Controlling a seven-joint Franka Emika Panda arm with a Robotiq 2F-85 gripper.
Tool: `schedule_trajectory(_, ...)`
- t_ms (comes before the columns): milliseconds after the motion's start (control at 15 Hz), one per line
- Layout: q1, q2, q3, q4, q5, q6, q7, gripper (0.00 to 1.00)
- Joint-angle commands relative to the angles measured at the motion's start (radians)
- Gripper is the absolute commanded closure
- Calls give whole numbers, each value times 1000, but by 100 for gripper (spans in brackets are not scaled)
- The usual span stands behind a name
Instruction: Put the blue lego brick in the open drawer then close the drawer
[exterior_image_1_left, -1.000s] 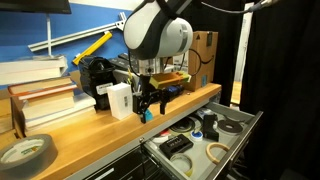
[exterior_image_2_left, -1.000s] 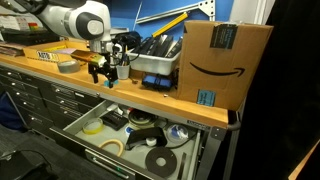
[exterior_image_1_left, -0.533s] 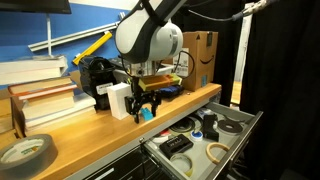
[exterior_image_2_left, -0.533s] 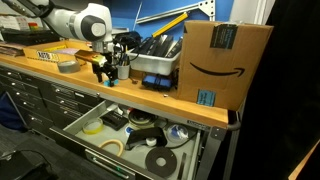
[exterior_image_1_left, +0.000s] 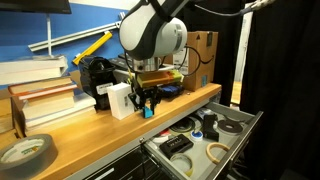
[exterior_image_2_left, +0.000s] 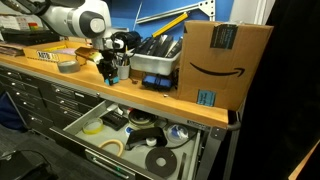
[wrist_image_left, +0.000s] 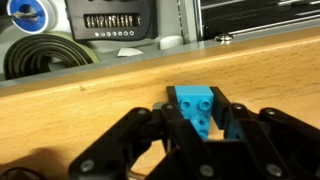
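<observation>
I should go on moving my gripper, with the blue lego brick in my fingers (wrist_image_left: 197, 103) and the drawer open ahead, until it is over the gap (exterior_image_2_left: 107, 135) between the tape rolls, before I let go of the brick there.
The blue lego brick (wrist_image_left: 195, 105) is a small cyan block pinched between my black fingers (wrist_image_left: 232, 118) in the wrist view. My gripper (wrist_image_left: 197, 112) is shut on it, low over the wooden benchtop near its front edge. In both exterior views the gripper (exterior_image_1_left: 147, 104) (exterior_image_2_left: 109, 71) points straight down, with the brick (exterior_image_1_left: 147, 113) (exterior_image_2_left: 110, 80) showing at its tips. The drawer (exterior_image_1_left: 158, 155) (exterior_image_2_left: 80, 117) stands pulled out below the bench, in front of the gripper. Its light grey inside holds tape rolls and small tools.
A white box (exterior_image_1_left: 120, 100) stands right beside the gripper, with stacked books (exterior_image_1_left: 40, 95) and a tape roll (exterior_image_1_left: 25, 152) further along. A grey bin (exterior_image_2_left: 160, 65) and a large cardboard box (exterior_image_2_left: 225, 60) sit on the other side. The bench edge (wrist_image_left: 100, 75) runs just beyond the brick.
The jaws have gone from wide open to shut on the blue lego brick. The arm has stayed over the same spot on the benchtop.
</observation>
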Motion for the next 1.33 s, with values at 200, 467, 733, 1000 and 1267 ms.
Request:
schedule_trajectory(200,-50,-264,-54,-237,-65,-210,-7,89)
schedule_trajectory(467,-96,-282,-79,-343,-49,-216,-67,89)
schedule_trajectory(733,-123,-164,-90,-386,-36,-70,-11,89)
schedule_trajectory(1000,-131,-100,-106,-396,6,-4,-11,38)
schedule_trajectory(1267,-163,-209,-142,-460,41,-24,-52,9)
